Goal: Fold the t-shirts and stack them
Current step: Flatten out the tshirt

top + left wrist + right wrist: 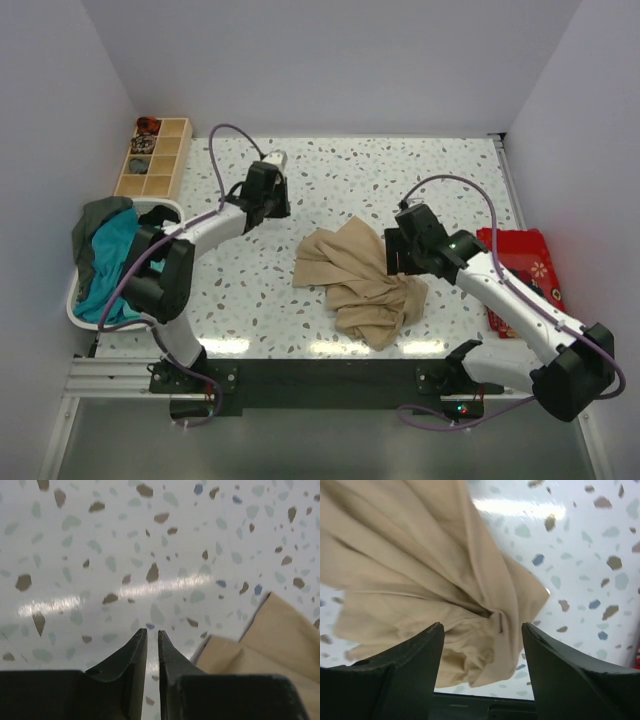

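Loose folds (370, 291) lie over each other across the heap, so the sandy-beige t-shirt (340, 259) will spread into a wide hanging sheet when I pick it up and pull it apart.
A sandy-beige t-shirt (358, 282) lies crumpled in the middle of the speckled table. It also shows in the right wrist view (420, 565) and at the lower right of the left wrist view (272, 640). My right gripper (398, 252) is open and empty (482, 627), hovering over the shirt's bunched right edge. My left gripper (272, 205) is shut on nothing (152, 632), above bare table to the upper left of the shirt. A teal t-shirt (112, 262) and a dark grey-green one (96, 222) lie heaped in the white basket (82, 312) at the left.
A wooden compartment tray (155, 160) with small items stands at the back left. A red patterned cloth (522, 268) lies at the right edge. White walls close the table on three sides. The black base rail (320, 380) runs along the near edge.
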`<state>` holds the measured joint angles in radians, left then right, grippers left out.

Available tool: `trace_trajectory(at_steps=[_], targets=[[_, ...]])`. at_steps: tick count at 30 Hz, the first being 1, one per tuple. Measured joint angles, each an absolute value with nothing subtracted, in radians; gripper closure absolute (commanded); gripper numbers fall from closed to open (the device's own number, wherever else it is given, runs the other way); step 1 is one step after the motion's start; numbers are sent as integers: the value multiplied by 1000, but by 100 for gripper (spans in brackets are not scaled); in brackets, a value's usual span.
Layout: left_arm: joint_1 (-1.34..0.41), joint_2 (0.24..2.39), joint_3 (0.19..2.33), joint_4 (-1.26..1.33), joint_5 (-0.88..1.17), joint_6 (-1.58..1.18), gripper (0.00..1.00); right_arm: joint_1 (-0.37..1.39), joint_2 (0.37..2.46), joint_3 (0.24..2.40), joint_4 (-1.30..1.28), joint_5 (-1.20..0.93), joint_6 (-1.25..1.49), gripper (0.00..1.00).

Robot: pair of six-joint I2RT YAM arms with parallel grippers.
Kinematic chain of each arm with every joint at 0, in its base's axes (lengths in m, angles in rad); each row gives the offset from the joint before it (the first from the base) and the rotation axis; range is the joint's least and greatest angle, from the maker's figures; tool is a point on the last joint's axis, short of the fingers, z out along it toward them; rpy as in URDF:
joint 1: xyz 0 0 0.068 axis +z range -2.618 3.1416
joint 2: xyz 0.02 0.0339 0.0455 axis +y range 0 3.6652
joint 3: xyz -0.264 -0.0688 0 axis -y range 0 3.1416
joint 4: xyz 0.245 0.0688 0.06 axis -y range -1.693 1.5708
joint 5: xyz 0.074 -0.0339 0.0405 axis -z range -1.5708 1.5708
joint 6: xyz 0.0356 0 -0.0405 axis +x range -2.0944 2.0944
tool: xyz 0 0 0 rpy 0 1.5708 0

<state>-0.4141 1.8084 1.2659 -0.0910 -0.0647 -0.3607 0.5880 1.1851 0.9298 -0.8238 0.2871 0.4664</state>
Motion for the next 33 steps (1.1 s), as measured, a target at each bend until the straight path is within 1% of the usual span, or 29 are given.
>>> trace_trajectory(at_steps=[3,6,11,15,16,18,19,22,27,29,30,31,32,33], targets=[[-432,1717,1060,-90,-34,-384,78,588,1144,995,-783,202,425,32],[-484,1655,949,-97,-35,-408,78,590,1171,1039,-738,82,382,33],[-558,1562,857,-66,-48,-458,76,631,1311,1032,-688,-6,327,31],[-571,1551,844,-36,-58,-487,75,670,1391,1021,-664,-37,299,29],[-573,1552,842,-32,-59,-490,70,682,1404,1021,-656,-43,294,29],[-581,1556,833,-18,-60,-504,64,707,1425,1021,-641,-45,285,28],[-585,1557,827,-12,-59,-506,58,718,1436,1021,-636,-45,281,29],[-593,1557,800,5,-57,-522,48,762,1485,1030,-627,-41,268,28],[-596,1560,775,12,-55,-536,45,813,1559,1042,-627,-5,259,29],[-596,1560,768,15,-52,-537,45,825,1587,1047,-629,31,257,44],[-596,1560,762,21,-50,-539,45,830,1599,1050,-632,61,255,56],[-596,1560,757,26,-47,-539,45,832,1605,1052,-634,76,251,80],[-596,1560,753,28,-43,-540,46,834,1612,1055,-639,102,249,91],[-596,1562,750,31,-38,-540,46,835,1617,1061,-644,129,246,100]])
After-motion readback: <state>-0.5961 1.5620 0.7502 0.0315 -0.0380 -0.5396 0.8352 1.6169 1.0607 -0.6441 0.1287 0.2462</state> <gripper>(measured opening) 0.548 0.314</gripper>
